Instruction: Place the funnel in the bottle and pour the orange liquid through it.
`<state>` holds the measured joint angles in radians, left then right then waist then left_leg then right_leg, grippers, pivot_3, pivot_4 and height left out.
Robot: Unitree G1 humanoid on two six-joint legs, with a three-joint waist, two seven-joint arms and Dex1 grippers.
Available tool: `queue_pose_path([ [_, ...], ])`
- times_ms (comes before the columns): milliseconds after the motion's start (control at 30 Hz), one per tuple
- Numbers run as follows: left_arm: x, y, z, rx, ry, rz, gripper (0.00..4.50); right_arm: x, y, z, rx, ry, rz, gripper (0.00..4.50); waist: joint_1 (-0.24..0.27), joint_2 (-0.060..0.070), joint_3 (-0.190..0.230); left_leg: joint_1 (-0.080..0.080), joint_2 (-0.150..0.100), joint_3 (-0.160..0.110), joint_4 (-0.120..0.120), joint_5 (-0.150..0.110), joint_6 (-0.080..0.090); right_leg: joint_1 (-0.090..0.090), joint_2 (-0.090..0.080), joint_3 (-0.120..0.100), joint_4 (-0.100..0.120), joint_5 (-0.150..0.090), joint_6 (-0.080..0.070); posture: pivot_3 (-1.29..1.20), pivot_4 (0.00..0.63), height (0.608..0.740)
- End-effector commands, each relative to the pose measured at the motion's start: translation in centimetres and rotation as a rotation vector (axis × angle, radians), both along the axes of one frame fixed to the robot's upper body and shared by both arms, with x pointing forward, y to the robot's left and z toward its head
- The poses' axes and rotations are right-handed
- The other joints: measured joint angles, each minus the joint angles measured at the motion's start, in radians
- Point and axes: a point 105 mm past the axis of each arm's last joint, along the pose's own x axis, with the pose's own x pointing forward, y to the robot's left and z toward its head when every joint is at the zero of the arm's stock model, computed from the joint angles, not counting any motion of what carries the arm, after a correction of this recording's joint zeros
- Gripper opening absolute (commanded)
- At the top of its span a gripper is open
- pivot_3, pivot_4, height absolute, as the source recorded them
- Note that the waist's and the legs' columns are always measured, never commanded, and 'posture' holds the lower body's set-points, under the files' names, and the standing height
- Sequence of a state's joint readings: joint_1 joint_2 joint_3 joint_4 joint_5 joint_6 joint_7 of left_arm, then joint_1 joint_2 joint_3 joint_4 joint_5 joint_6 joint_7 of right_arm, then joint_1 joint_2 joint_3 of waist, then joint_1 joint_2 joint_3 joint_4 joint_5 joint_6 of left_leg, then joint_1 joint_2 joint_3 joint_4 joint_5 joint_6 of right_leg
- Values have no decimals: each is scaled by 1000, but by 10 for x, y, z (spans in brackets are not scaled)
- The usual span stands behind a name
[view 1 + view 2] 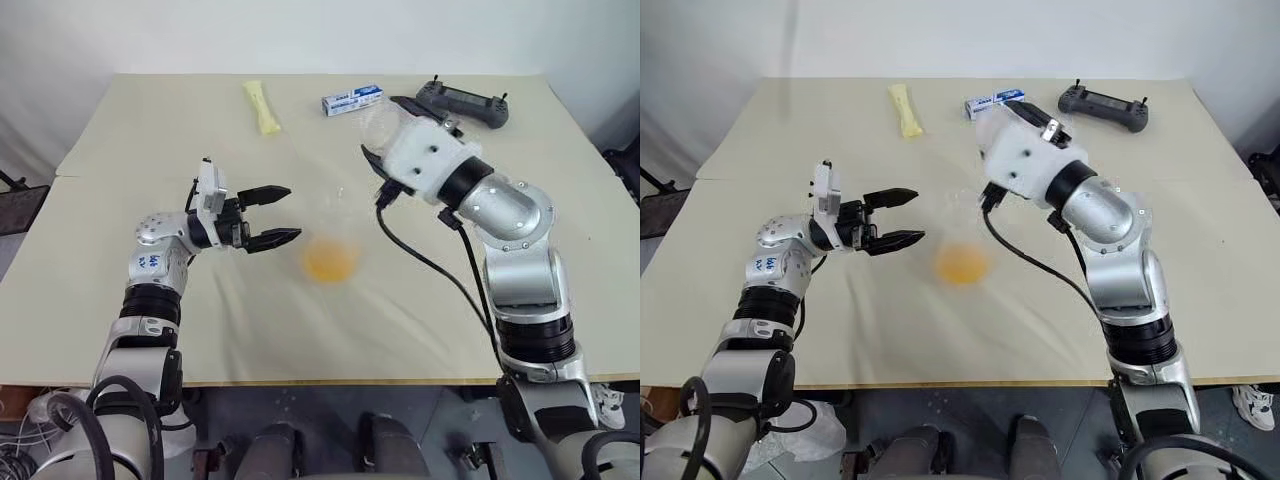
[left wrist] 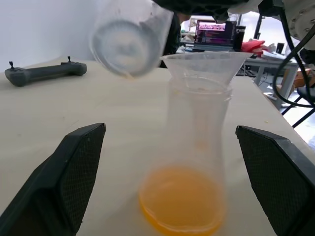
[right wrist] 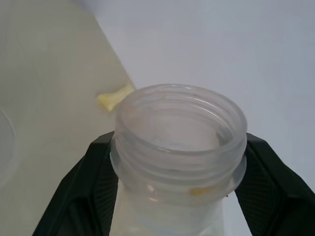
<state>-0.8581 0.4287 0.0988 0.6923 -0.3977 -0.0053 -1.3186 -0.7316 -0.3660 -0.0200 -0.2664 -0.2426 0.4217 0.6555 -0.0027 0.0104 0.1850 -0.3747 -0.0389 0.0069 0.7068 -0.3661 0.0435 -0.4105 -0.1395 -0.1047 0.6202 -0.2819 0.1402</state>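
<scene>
With the orange liquid in the bottle point(image 1: 330, 262) and the container empty, my right gripper carries on away and releases the container upright on the clear tabletop point(image 1: 435, 233).
The bottle point(image 1: 331, 222) stands upright mid-table with the clear funnel point(image 2: 204, 64) seated in its neck. A shallow pool of orange liquid point(image 1: 331, 262) lies in its base. My left gripper point(image 1: 290, 213) is open just left of the bottle, its fingertips pointing toward it but stopping short of it. My right gripper point(image 1: 385, 130) is above and behind the bottle, shut on a clear wide-mouthed container point(image 3: 179, 142). The container looks empty apart from orange drops near its rim.
A pale yellow packet point(image 1: 262, 107), a small blue-and-white box point(image 1: 352, 99) and a black controller point(image 1: 462, 102) lie along the table's far side. A black cable hangs from my right wrist over the table near the bottle.
</scene>
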Motion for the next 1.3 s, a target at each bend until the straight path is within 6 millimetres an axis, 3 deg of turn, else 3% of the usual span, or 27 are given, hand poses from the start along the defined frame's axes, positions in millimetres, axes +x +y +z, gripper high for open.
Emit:
queue_pose_path([
  [33,1,-2,7,40,-10,18,4500,3,-37,12,233,42,-47,2808,-1,0,0,0,0,0,0,0,0,0,0,0,0,0,0,0,150,740],
  [267,1,3,7,56,21,55,4500,19,-122,-1,530,135,-212,2808,-2,0,0,0,0,0,-1,0,0,0,0,0,0,0,0,0,150,740],
  [500,-9,7,2,83,18,28,4500,18,-167,-39,576,196,-324,2808,-4,0,0,3,0,4,-4,0,0,0,-1,1,0,0,0,0,150,740],
  [667,-11,9,3,73,13,25,4500,17,-173,-46,629,206,-329,2808,-1,0,0,3,0,4,-4,0,0,0,-1,1,0,0,0,0,150,740],
  [833,-12,10,5,69,15,21,4500,9,-173,-43,622,169,-327,4458,-1,0,0,3,0,4,-4,0,0,0,-2,1,0,0,0,0,150,740],
  [1133,-12,9,4,75,26,-3,4500,-5,-169,1,588,61,-278,4458,-1,0,0,3,0,4,-4,0,0,0,-2,1,0,0,0,0,150,740],
  [1300,-15,11,2,75,33,-22,4500,-20,-153,24,540,50,-179,4458,1,0,0,3,0,4,-4,0,0,0,-2,1,0,0,0,0,150,740],
])
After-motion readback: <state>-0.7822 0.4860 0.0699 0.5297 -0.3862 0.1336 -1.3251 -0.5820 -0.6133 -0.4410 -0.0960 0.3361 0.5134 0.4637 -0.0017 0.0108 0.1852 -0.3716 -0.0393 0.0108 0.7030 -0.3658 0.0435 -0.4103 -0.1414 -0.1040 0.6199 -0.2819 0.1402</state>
